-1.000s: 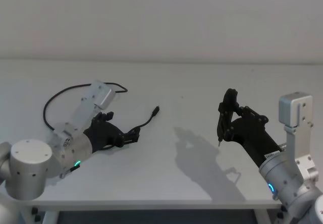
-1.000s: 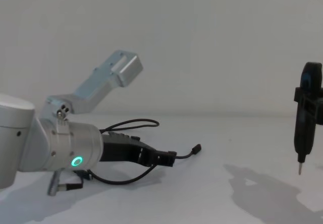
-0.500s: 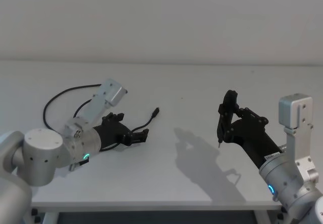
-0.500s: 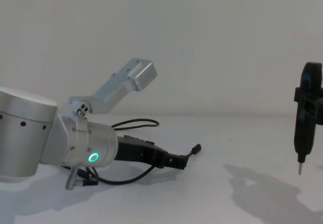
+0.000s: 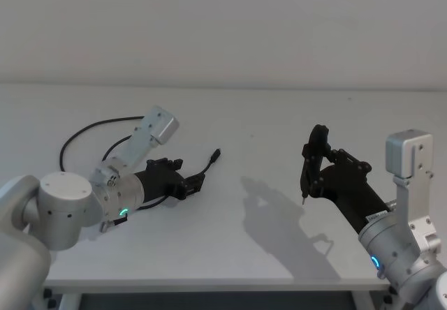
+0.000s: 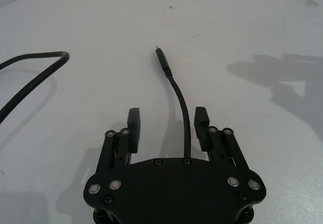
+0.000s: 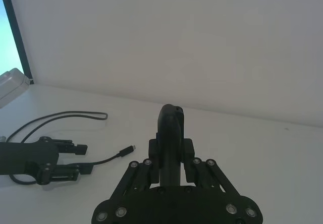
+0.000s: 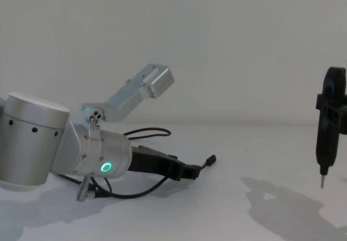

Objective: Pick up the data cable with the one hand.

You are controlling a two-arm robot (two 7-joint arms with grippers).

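The cable's short end stands clear of its shadow (image 6: 170, 110). When I carry the cable, the plug (image 8: 210, 160) will keep pointing ahead instead of hanging down.
The data cable (image 5: 84, 128) is a thin black cord looping over the left of the white table, with its small plug (image 5: 218, 153) lying toward the middle. My left gripper (image 5: 194, 183), on the silver arm with the green ring, lies low over the table and stands open. The cable (image 6: 177, 93) runs out between its fingers (image 6: 133, 119) without being pinched, and the plug (image 6: 162, 62) lies just ahead. From the chest the gripper (image 8: 192, 171) sits just short of the plug (image 8: 210, 159). My right gripper (image 5: 312, 160) hangs above the table's right side, shut on a black pointed tool (image 8: 323, 154).
The white table (image 5: 237, 254) has bare room between the two arms and along its front edge. A plain pale wall stands behind it. The left arm's silver camera bracket (image 5: 159, 125) rises over part of the cable's loop.
My left arm has slid to the right along the cable toward its plug, and its wrist has rolled. Its fingers stay open. The right arm has not moved.
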